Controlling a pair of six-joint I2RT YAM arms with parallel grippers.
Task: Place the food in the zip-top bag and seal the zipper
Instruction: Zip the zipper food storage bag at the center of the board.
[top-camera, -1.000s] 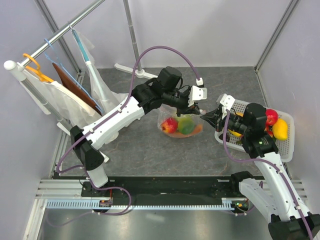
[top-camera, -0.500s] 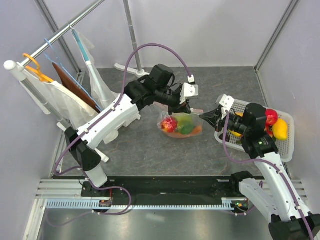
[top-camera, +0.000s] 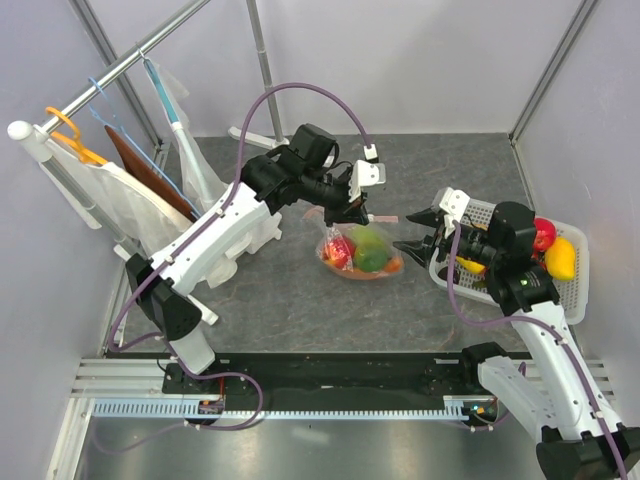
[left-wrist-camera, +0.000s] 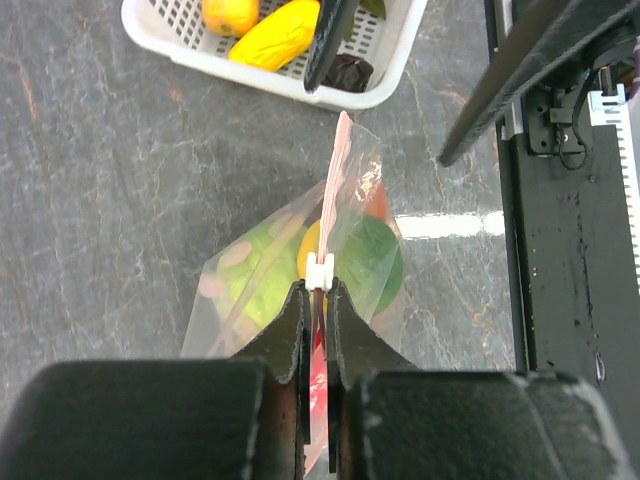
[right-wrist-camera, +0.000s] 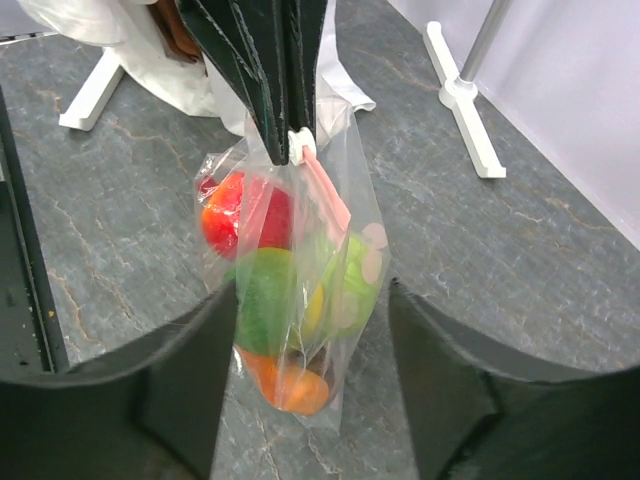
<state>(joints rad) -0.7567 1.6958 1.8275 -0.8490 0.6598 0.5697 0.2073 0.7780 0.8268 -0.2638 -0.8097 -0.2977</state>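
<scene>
I should hold the pink-red zipper's end (right-wrist-camera: 335, 205) tight with my right gripper while my left gripper pulls the white slider, because that end hangs loose past the slider.
The zip-top bag (top-camera: 362, 250) rests on the floor, its top held up, with food inside: a red apple (right-wrist-camera: 245, 215), a green cabbage (right-wrist-camera: 265, 300) and an orange piece (right-wrist-camera: 295, 385). My left gripper (top-camera: 355, 212) is shut on the pink-red zipper (left-wrist-camera: 335, 180), just behind the white slider (left-wrist-camera: 319, 272). My right gripper (top-camera: 412, 232) stands open beside the bag's right end; in the right wrist view the bag (right-wrist-camera: 300, 290) hangs between its spread fingers and touches neither. More food, a red apple (top-camera: 543, 234) and a yellow lemon (top-camera: 560, 258), lies in the basket.
A white slatted basket (top-camera: 575, 290) stands at the right behind my right arm. A clothes rail with hangers and white cloth (top-camera: 110, 190) fills the left side. White stand feet (top-camera: 255, 140) lie at the back.
My right gripper has opened and let go of the bag's end. My left gripper has drawn back to the left along the zipper, and the bag now rests on the floor, its top held by that gripper alone.
</scene>
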